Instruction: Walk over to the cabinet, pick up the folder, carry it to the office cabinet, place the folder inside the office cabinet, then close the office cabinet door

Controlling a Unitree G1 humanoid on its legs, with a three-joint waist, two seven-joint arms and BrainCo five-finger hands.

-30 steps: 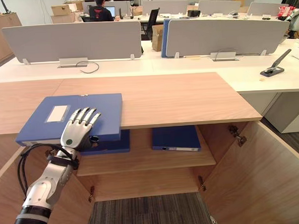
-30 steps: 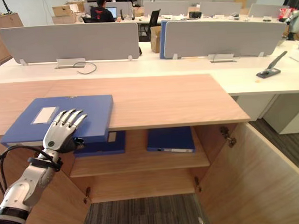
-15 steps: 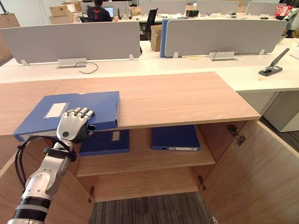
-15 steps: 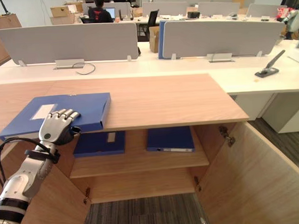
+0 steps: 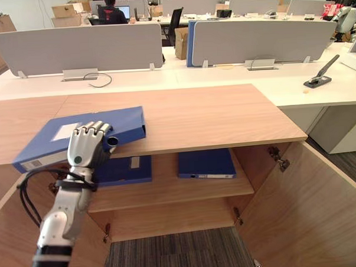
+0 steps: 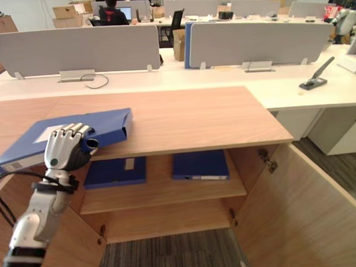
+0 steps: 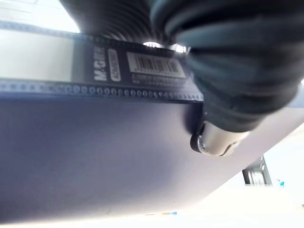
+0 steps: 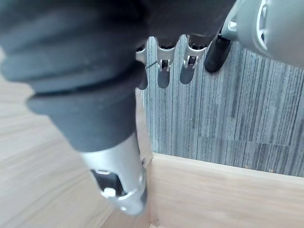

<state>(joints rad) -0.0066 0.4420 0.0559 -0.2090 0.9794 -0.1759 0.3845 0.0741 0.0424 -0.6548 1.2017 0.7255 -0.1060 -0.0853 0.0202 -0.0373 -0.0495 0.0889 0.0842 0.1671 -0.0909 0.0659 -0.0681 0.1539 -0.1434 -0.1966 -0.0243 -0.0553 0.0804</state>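
Observation:
My gripper will carry the blue folder [image 5: 51, 136] by one edge. The folder should stay stiff and shut, because it tilts up with straight, box-like sides [image 5: 129, 135].
A blue folder [image 5: 127, 121] with a white label lies on the wooden cabinet top [image 5: 213, 117], at its front left, with its near edge tilted up off the wood. My left hand [image 5: 86, 146] is shut on that near edge, fingers curled over the top and thumb [image 7: 216, 140] beneath. The folder's underside [image 7: 95, 156] shows in the left wrist view. My right hand [image 8: 163, 71] hangs open with straight fingers over the grey carpet, beside a wooden panel.
The cabinet stands open below, with doors swung out at right [image 5: 311, 210] and left [image 5: 11, 235]. Two more blue folders [image 5: 206, 163] [image 5: 123, 169] lie on its shelf. Behind are white desks with grey screens [image 5: 80, 49], a black hole punch [image 5: 323, 75], and a seated person [image 5: 109, 9].
My left hand went from flat on the folder to curled round its near edge. The folder has shifted slightly back and its near edge has lifted.

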